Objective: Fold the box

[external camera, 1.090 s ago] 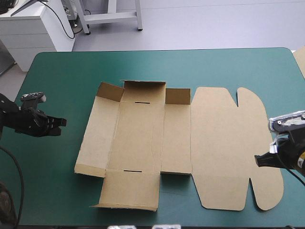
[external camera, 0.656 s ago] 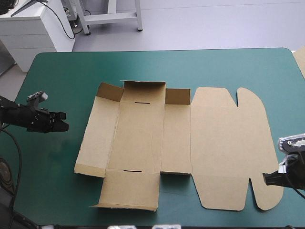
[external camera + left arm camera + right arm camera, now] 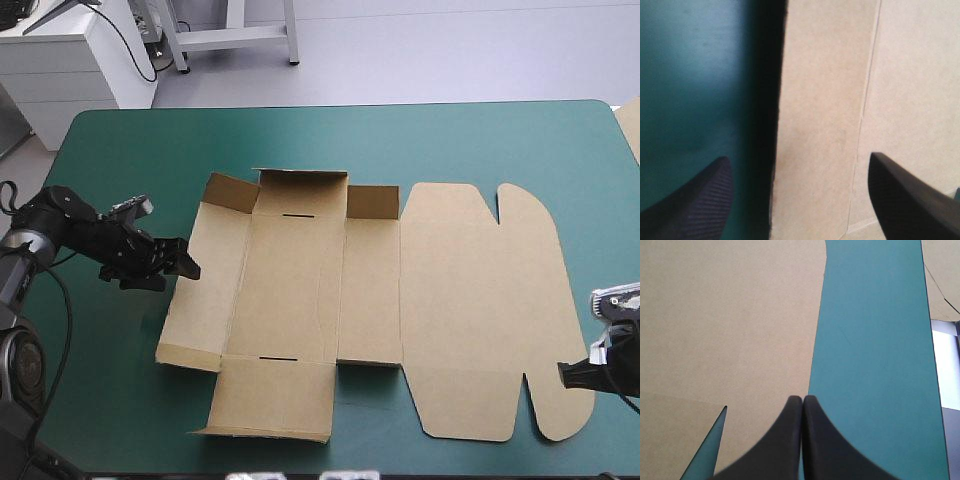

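Note:
I expect the lid panel [image 3: 470, 300] to swing round flat when I pull the brown box's opposite edge, because the lid panel joins the box along a crease [image 3: 401, 280].
The brown box [image 3: 360, 300] lies as a cut sheet in the middle of the teal-green table, its far flaps and left corner flap slightly raised and the lid panel [image 3: 480, 310] flat on the right. My left gripper [image 3: 187, 259] is open at the sheet's left edge. In the left wrist view that edge of the box [image 3: 825, 125] runs between the fingers of my left gripper [image 3: 800, 159]. My right gripper [image 3: 564, 372] is shut at the lid's near right flap. In the right wrist view my right gripper [image 3: 802, 399] points along the rim of the box [image 3: 730, 325], holding nothing.
Bare teal-green cover [image 3: 110, 400] surrounds the sheet on all sides. A piece of more pale board [image 3: 630, 125] shows at the table's far right edge; the right wrist view catches this board [image 3: 942, 280] too.
My left gripper has moved right to the box's left edge and opened. My right gripper had dropped toward the near right corner earlier and has hardly moved since, staying shut.

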